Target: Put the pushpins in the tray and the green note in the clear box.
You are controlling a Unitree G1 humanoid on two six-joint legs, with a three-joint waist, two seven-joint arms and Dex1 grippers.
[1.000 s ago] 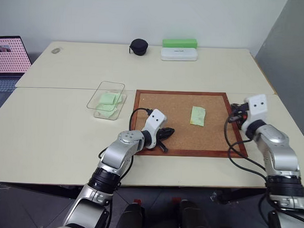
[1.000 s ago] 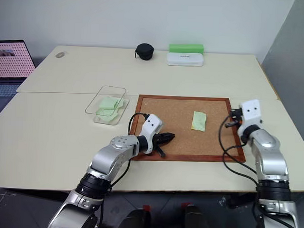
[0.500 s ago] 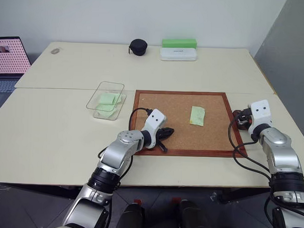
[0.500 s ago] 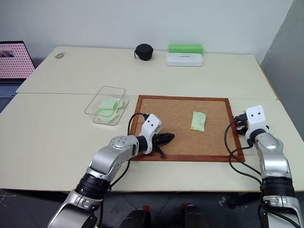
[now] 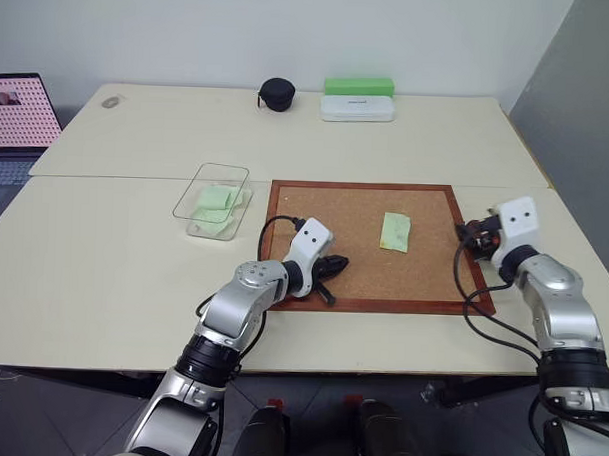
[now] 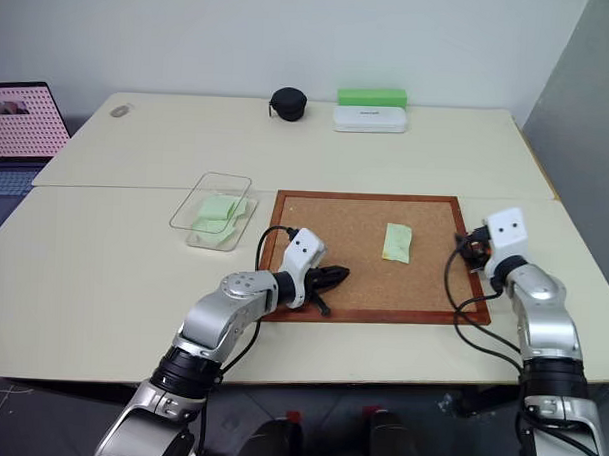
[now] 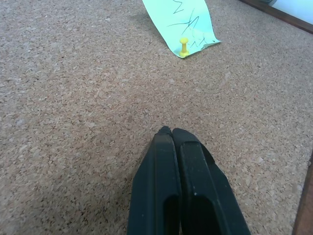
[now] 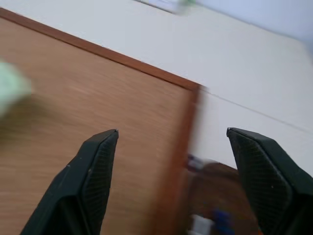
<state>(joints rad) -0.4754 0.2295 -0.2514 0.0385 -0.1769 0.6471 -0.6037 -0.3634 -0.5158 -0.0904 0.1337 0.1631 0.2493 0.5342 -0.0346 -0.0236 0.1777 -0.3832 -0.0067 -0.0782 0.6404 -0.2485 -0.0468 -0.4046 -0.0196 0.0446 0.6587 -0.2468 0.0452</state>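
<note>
I expect the green note to stay held at one end if I lift it now, because a yellow pushpin still fastens that end to the cork.
The green note lies on the corkboard, right of its middle. A yellow pushpin stands in one corner of the note, which has pen scribbles on it. My left gripper is shut and empty, and rests on the cork near the board's front left, well short of the note. My right gripper is open over the board's right edge. The tray, a blurred brown dish with small blue and pale bits in it, sits just below it. The clear box stands left of the board and holds green slips.
The wood-framed corkboard takes up the table's centre front. A black round pouch, a bright green block and a white case sit at the far edge. A laptop stands at the far left.
My right gripper has gone from shut to wide open. It drew right and then swung back left towards the corkboard's right edge. The left arm has not moved.
</note>
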